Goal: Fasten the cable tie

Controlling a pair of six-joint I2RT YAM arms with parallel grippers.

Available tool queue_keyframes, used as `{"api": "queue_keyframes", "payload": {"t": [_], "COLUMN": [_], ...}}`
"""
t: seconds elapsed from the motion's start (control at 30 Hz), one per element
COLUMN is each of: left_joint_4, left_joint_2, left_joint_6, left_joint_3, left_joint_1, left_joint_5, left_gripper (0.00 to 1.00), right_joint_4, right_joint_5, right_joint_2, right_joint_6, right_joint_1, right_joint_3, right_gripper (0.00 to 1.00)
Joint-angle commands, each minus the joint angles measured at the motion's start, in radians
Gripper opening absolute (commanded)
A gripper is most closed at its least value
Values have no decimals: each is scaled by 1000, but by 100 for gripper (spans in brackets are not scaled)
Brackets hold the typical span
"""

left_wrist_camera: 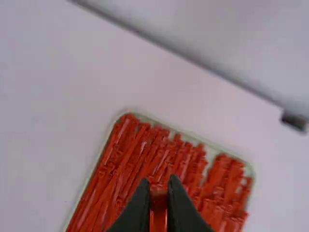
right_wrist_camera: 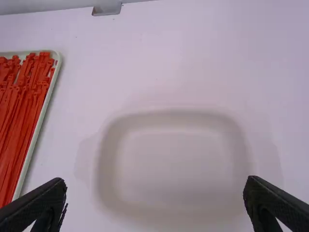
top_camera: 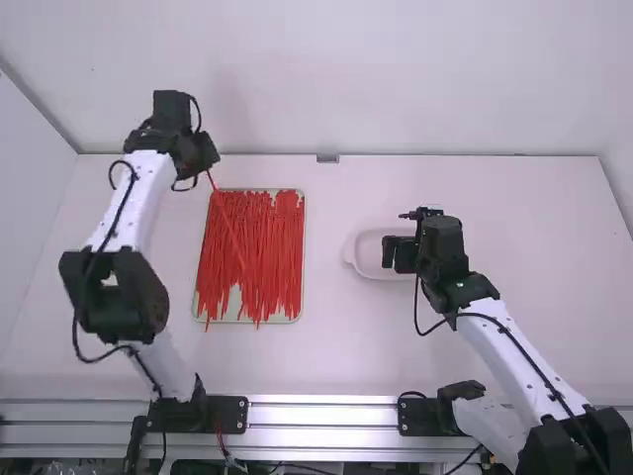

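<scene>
I expect the red cable tie (top_camera: 228,226) to stand up stiffly when I hold it in my right gripper, because it slants out straight (top_camera: 213,185) below my left gripper.
Many red cable ties (top_camera: 255,255) lie in a pale tray (top_camera: 302,259) left of the table's middle. My left gripper (top_camera: 205,166) is held above the tray's far left corner, shut on one red cable tie (top_camera: 216,194) that slants down toward the pile. In the left wrist view the tie (left_wrist_camera: 158,215) sits pinched between the fingers (left_wrist_camera: 140,203), with the pile (left_wrist_camera: 159,164) below. My right gripper (top_camera: 398,253) is open above a white dish (top_camera: 366,259). Its fingers (right_wrist_camera: 41,200) are spread wide over the dish (right_wrist_camera: 174,159), which has nothing in it.
A small metal bracket (top_camera: 327,157) sits at the table's far edge. The tray rim (right_wrist_camera: 47,104) lies apart from the dish. A wall borders the table on the left, and an aluminium rail (top_camera: 316,411) runs along the front.
</scene>
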Motion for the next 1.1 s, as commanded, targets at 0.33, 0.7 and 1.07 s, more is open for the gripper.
{"api": "queue_keyframes", "payload": {"t": [0.33,0.7,1.07], "left_joint_4": [-60,164,343], "left_joint_2": [-472,-931,-1183], "left_joint_6": [9,-3,-30], "left_joint_3": [-91,-588,-991], "left_joint_1": [-34,-45,-42], "left_joint_5": [-6,54,322], "left_gripper": [1,1,1], "right_joint_4": [22,42,92], "right_joint_5": [-2,-168,-685], "right_joint_2": [6,5,4], "right_joint_6": [2,-2,-81], "right_joint_1": [-2,-2,-2], "right_joint_3": [38,38,38], "right_gripper": [98,98,98]}}
